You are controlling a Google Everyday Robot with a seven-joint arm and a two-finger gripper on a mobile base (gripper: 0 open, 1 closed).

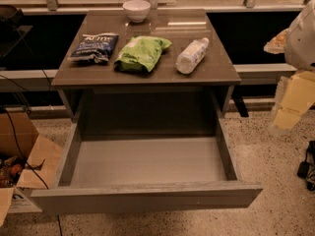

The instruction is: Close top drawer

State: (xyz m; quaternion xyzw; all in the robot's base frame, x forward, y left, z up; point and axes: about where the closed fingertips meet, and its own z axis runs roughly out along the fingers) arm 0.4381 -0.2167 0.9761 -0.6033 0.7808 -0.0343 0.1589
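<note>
My gripper will slide the top drawer [152, 197] in evenly when it pushes the drawer's corner, because the straight sides [225, 146] run back under the brown counter top.
The top drawer [147, 196] is pulled far out towards me, its flat grey front panel low in the view and its grey box interior [147, 160] bare. It sits under the brown counter top [147, 77]. The drawer fronts below it are hidden behind it. My gripper [285, 118] hangs at the right edge of the view, pale yellow under the white arm [302, 38]. It is right of the drawer's right side wall [225, 149], apart from it and above the floor, and touches nothing.
On the counter top lie a dark blue chip bag [94, 46], a green chip bag [141, 53], a lying clear bottle [192, 56] and a white bowl [136, 10]. An open cardboard box [22, 161] stands on the floor left. Black cables [306, 168] lie at right.
</note>
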